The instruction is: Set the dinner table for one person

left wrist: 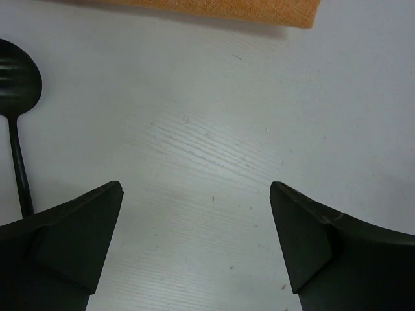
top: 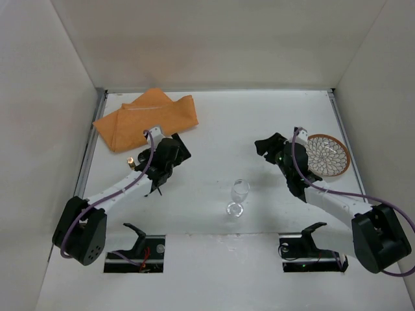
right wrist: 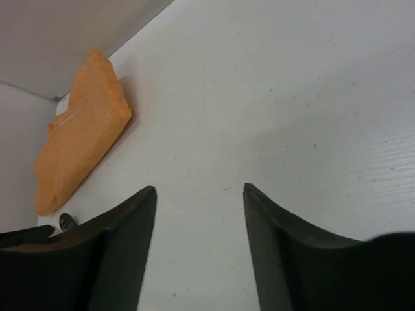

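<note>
The folded orange placemat (top: 146, 121) lies far from the robot's right gripper, so the left gripper should pinch the placemat's inner edge (top: 193, 110) and pull it toward the middle of the table.
The white dinner table (top: 220, 129) carries a folded orange cloth placemat (top: 148, 116) at the far left, a round patterned plate (top: 328, 155) with a brown rim at the right, and a clear wine glass (top: 238, 194) standing near the middle front. My left gripper (top: 176, 149) is open and empty just in front of the placemat; in its wrist view (left wrist: 194, 188) the jaws stand wide over bare table, with a black spoon (left wrist: 16, 71) to the left and the placemat edge (left wrist: 214, 10) ahead. My right gripper (top: 266, 146) is open and empty, left of the plate.
Metal rails (top: 91, 152) run along the table's sides, with white walls around them. The right wrist view shows its open gripper (right wrist: 200, 189) over bare table, and the placemat (right wrist: 78, 136) far off. A small gold piece (top: 131, 161) lies beside the left arm.
</note>
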Motion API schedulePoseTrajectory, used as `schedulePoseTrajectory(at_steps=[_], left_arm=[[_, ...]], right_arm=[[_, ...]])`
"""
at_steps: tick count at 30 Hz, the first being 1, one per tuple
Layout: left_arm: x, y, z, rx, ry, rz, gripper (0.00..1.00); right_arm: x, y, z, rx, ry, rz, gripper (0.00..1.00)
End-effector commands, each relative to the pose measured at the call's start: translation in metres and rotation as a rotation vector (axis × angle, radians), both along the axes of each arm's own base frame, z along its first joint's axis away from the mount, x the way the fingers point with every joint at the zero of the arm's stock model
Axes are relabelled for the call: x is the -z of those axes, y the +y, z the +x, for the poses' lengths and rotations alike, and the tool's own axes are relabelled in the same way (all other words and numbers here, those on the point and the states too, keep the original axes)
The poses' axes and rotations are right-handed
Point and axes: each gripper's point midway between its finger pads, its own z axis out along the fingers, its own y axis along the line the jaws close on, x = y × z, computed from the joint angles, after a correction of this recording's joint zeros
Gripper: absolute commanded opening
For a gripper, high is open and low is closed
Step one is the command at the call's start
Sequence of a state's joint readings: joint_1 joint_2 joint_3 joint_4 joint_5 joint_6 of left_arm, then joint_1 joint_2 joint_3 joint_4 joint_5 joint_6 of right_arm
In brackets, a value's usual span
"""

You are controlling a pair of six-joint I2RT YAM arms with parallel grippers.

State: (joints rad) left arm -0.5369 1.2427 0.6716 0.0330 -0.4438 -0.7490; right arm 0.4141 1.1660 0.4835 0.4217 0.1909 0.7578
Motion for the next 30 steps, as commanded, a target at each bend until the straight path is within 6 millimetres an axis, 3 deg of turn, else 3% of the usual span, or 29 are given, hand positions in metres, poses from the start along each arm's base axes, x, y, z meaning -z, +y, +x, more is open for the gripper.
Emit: schedulePoseTrajectory(at_steps=[1,8,13,15,17,18,20,21,23,27,30], left_arm=[[-0.019,0.003,0.015,-0.028,-0.049,0.003,1.00],[-0.027,0.000,0.047,0.007,-0.108,0.074,1.00],[-0.048,0.003,0.076,-0.001,-0.183,0.144,1.00],[-0.057,0.000,0.090,0.018,-0.213,0.171,1.00],[-0.061,-0.008,0.107,0.074,-0.223,0.221,1.00],[-0.060,-0.013,0.116,0.110,-0.220,0.255,0.94],[-0.058,-0.017,0.136,0.129,-0.209,0.320,0.32],[-0.058,-0.018,0.144,0.123,-0.202,0.347,0.22],[-0.056,-0.021,0.160,0.132,-0.176,0.384,0.23],[-0.041,-0.040,0.188,0.201,-0.116,0.444,0.45],[-0.022,-0.054,0.203,0.236,-0.074,0.472,0.54]], right_arm=[[-0.025,0.009,0.006,-0.025,-0.077,0.033,0.69],[-0.023,0.012,0.007,-0.035,-0.074,0.036,0.69],[-0.028,0.012,0.003,-0.041,-0.083,0.043,0.28],[-0.028,0.011,0.003,-0.040,-0.083,0.042,0.22],[-0.027,0.013,0.004,-0.047,-0.077,0.041,0.22],[-0.027,0.013,0.004,-0.047,-0.076,0.039,0.22],[-0.024,0.014,0.006,-0.048,-0.072,0.036,0.25],[-0.023,0.015,0.006,-0.050,-0.067,0.036,0.27],[-0.024,0.016,0.006,-0.059,-0.068,0.039,0.31],[-0.026,0.016,0.004,-0.059,-0.077,0.044,0.39],[-0.030,0.014,0.002,-0.056,-0.089,0.049,0.42]])
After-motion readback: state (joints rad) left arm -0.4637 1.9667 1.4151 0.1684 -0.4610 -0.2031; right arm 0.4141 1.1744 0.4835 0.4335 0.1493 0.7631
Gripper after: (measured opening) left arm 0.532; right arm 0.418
